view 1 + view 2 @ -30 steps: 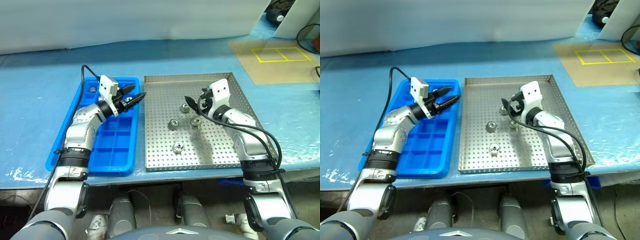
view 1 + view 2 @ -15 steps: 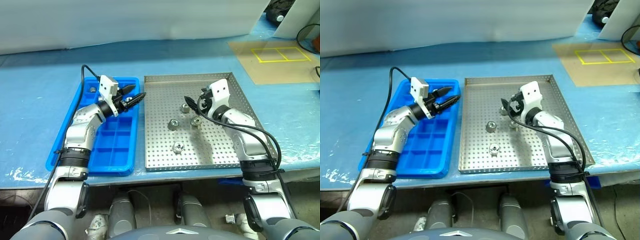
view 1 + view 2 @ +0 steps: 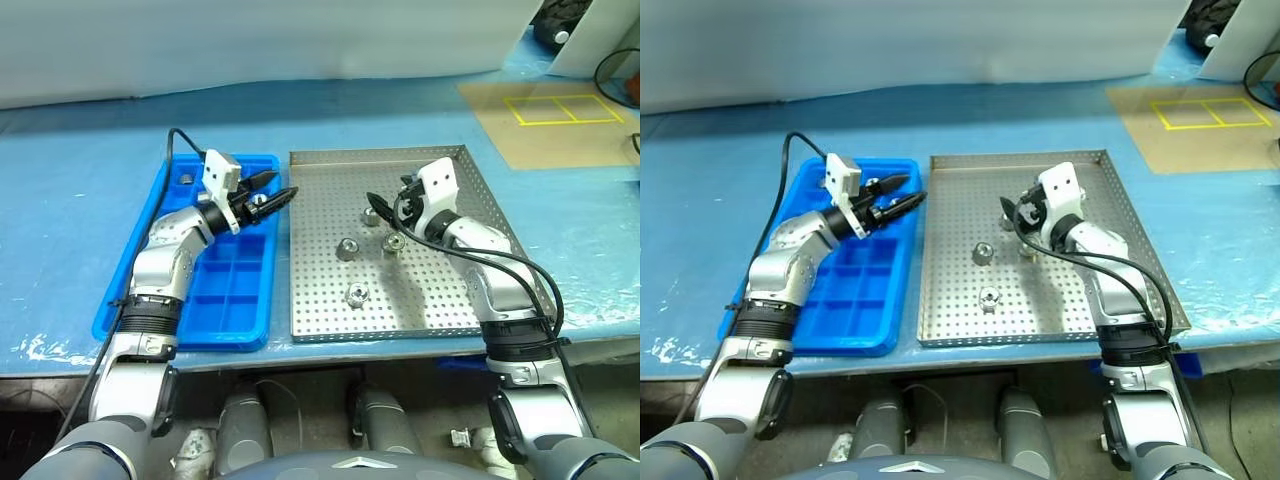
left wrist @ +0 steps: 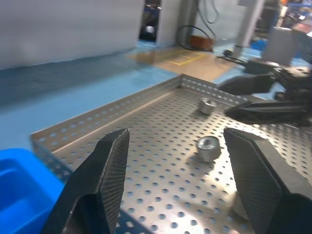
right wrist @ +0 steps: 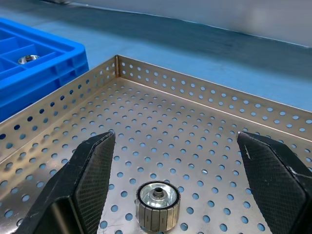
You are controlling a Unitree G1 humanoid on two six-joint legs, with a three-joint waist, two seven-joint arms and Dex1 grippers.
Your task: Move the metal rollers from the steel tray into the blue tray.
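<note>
I should keep moving my left gripper, fingers open, toward the roller (image 3: 347, 249) nearest the blue tray, which stands clear of its neighbours, until they surround its sides (image 3: 347, 253).
Several metal rollers lie on the steel tray (image 3: 450, 310): one (image 3: 347, 248) near the middle, one (image 3: 393, 242) beside it, one (image 3: 354, 294) nearer me. Another roller (image 5: 157, 199) lies just ahead of my right gripper (image 3: 378, 208), which is open and low over the tray floor. The blue tray (image 3: 215, 320) sits left of the steel tray, with one roller (image 3: 186, 179) in a far compartment. My left gripper (image 3: 280, 186) hovers over the blue tray's far right corner, pointing at the steel tray, open with nothing between its fingers (image 4: 109, 165).
Both trays rest on a pale blue table covering (image 3: 80, 200). A brown board with yellow tape squares (image 3: 560, 108) lies at the far right. A black cable (image 3: 500, 258) runs along my right arm over the steel tray's right side.
My left gripper has shifted slightly right, toward the steel tray, still open. The right arm and the rollers have not moved.
</note>
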